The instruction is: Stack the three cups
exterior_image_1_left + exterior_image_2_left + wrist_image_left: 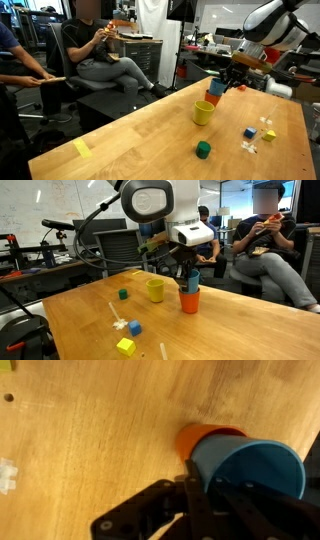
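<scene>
The blue cup's rim (194,273) alone is in my gripper, so I should open, grip lower to get the red-orange cup (190,301) as well, and take both to the yellow cup.
My gripper (188,270) is shut on the rim of the blue cup (192,281), one finger inside and one outside. The blue cup hangs upright directly over the red-orange cup (190,302), its bottom at or just inside that cup's mouth. The yellow cup (155,290) stands alone on the wooden table beside them. In an exterior view the gripper (226,80) holds the blue cup (217,88) over the red-orange cup (213,98), behind the yellow cup (204,112). The wrist view shows the gripper (210,486), the blue cup (255,465) and the red-orange cup (205,435) below it.
A green cylinder (203,150) (123,294), a small blue block (250,132) (134,328), a yellow block (268,135) (126,346) and a white piece (120,323) lie on the wooden table (120,135). A seated person (100,55) is beyond the table's edge.
</scene>
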Tool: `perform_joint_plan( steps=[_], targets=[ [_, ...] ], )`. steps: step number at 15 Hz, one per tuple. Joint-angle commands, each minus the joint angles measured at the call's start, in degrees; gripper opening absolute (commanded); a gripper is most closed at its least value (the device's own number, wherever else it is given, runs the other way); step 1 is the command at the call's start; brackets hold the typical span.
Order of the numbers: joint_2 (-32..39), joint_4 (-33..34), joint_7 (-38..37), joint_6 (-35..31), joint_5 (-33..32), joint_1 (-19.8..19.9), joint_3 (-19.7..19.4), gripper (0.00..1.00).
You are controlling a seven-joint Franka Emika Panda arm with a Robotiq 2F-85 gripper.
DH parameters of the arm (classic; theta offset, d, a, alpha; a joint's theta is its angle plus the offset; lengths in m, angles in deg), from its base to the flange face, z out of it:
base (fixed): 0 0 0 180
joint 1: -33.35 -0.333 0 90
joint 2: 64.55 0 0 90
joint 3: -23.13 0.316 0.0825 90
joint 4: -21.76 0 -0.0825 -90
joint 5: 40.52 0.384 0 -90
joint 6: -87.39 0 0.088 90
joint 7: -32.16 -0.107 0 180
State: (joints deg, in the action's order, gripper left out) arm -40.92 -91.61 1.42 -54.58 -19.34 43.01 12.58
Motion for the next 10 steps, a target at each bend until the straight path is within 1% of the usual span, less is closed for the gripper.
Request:
perform_joint_plan(
  steps=[1, 8, 10],
  targets=[
    [0.14, 0.75, -0.97, 1.11, 0.08, -0.28, -0.23, 0.34],
    [-2.2, -0.17, 0.2, 1.49, 0.73, 0.05, 0.15, 0.88],
    [-2.79, -0.61, 0.36, 1.06, 0.55, -0.03, 0.09, 1.0]
  ],
)
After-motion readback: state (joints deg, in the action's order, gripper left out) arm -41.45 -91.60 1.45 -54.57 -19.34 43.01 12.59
